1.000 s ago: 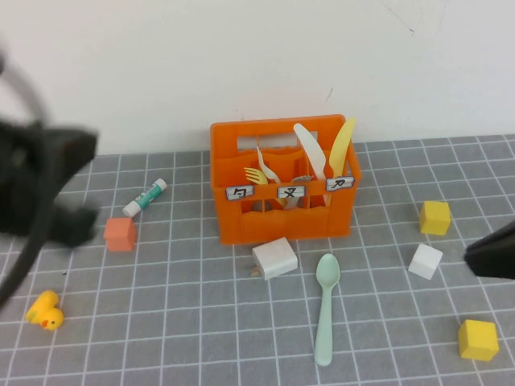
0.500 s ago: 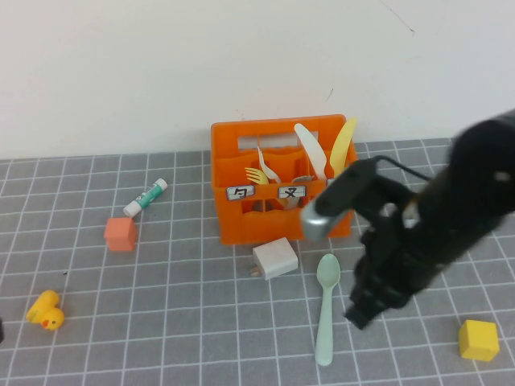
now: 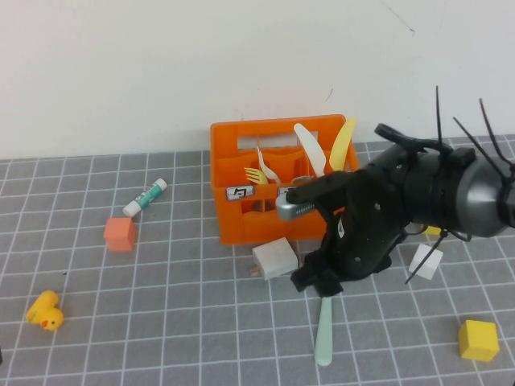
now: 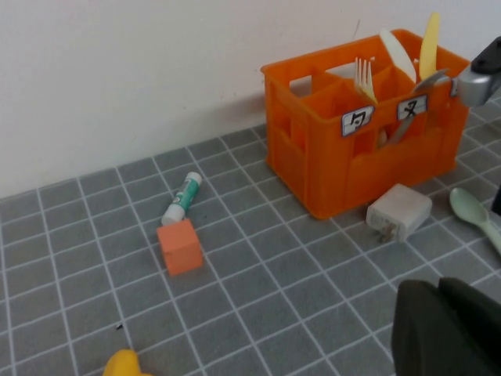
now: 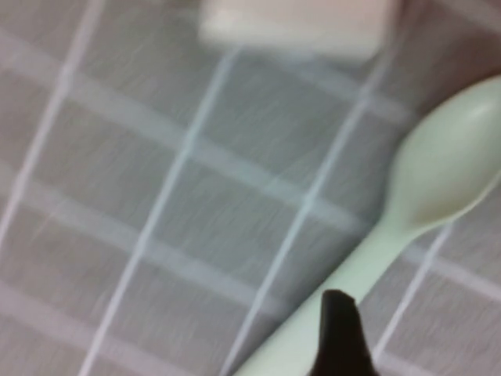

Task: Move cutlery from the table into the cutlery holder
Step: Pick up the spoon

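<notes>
The fork [image 3: 257, 175] is leaning with its head above the front of the holder, so the pale mint-green spoon [image 3: 324, 334] will lean with its bowl up when the robot lowers it in.
The pale mint-green spoon [image 3: 323, 338] lies on the grey tiled table [image 3: 161, 289] in front of the orange cutlery holder [image 3: 241, 221]; its bowl is hidden under my right arm. My right gripper [image 3: 322, 287] hangs low over the spoon's neck. In the right wrist view the spoon [image 5: 438, 176] runs diagonally across the right and lower part of the frame, and one dark fingertip [image 5: 338, 333] stands alone over its handle, so the jaws are open and hold nothing. A cream-white fork [image 3: 267, 165] stands inside the holder [image 4: 368, 157]. My left gripper [image 4: 438, 286] is shut and empty over the tiles, left of the spoon [image 4: 476, 213].
A white block [image 3: 275, 257] lies just left of the right gripper, against the holder's front. White [image 3: 424, 261] and yellow [image 3: 478, 339] cubes sit to the right. An orange cube [image 3: 120, 233], glue stick [image 3: 145, 197] and yellow duck [image 3: 44, 311] lie to the left.
The right arm swung in from the right edge and came down over the spoon's bowl. The left arm drew back out of the high view. The spoon has not moved.
</notes>
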Tool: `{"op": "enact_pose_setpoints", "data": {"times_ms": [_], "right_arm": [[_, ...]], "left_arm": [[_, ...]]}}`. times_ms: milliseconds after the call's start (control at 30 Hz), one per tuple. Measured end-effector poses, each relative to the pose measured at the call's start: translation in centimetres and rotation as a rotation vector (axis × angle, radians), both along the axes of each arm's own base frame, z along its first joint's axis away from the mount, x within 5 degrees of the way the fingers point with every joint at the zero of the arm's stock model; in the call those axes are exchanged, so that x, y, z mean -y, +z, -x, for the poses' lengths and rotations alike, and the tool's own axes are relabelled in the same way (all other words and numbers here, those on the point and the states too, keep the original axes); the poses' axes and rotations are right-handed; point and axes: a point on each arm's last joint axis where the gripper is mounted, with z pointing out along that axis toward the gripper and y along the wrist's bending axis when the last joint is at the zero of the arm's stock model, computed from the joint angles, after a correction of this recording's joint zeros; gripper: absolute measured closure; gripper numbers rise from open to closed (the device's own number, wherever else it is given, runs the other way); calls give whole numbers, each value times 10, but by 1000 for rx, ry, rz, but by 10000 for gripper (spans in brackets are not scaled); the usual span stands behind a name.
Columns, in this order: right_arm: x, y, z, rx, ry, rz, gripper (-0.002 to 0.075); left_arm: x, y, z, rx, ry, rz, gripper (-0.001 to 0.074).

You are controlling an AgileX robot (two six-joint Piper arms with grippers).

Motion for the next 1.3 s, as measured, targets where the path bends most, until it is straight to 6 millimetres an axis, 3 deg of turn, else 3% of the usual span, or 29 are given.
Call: {"op": "enact_pose_setpoints", "data": {"times_ms": [233, 733, 833, 1033, 1300], "right_arm": [[-3, -13, -10, 54, -102, -23, 325], [-7, -48, -10, -44, -197, -20, 353], [-8, -48, -10, -42, -188, -20, 407], [-8, -49, -11, -33, -118, -6, 607], [-8, -47, -10, -27, -33, 15, 604]], "left_arm": [[2, -1, 0, 1, -10, 28, 734], [3, -3, -1, 0, -12, 32, 734], [3, -3, -1, 1, -13, 33, 734], [4, 1, -1, 21, -18, 94, 734], [6, 6, -2, 60, -24, 142, 734]]}}
